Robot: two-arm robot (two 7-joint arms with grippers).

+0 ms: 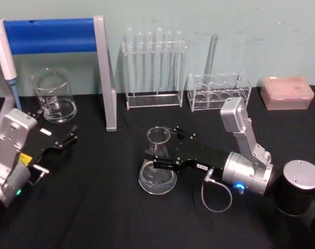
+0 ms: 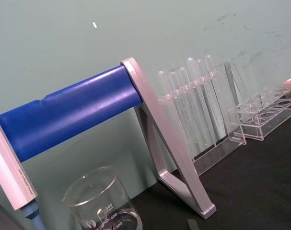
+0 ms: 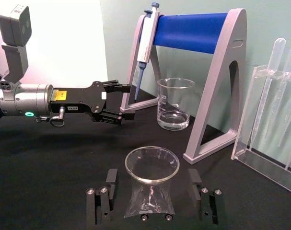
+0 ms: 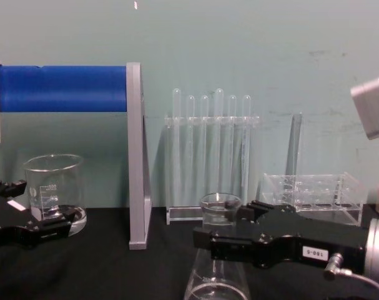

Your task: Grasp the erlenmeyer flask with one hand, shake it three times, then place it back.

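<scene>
A pale curved line (image 4: 216, 285) goes around the inside of the erlenmeyer flask (image 4: 218, 269) low down. I should expect clear liquid in the flask's base when I lift it.
The erlenmeyer flask (image 1: 157, 174) stands upright on the black table, just in front of centre. It is clear glass and holds some clear liquid. In the right wrist view the flask (image 3: 151, 165) sits between two black fingers (image 3: 106, 194), with a gap on each side. My right gripper (image 1: 157, 147) is open and straddles the flask's neck from the right. The chest view shows the flask rim (image 4: 219, 209) just above that gripper (image 4: 220, 226). My left gripper (image 1: 69, 139) is open and holds nothing. It hovers at the table's left, near the beaker.
A glass beaker (image 1: 54, 96) stands back left under a blue-barred pipette stand (image 1: 103, 72) holding a pipette (image 1: 4, 49). A test tube rack (image 1: 153, 67), a second clear rack (image 1: 218, 91) and a pink tip box (image 1: 287, 92) line the back.
</scene>
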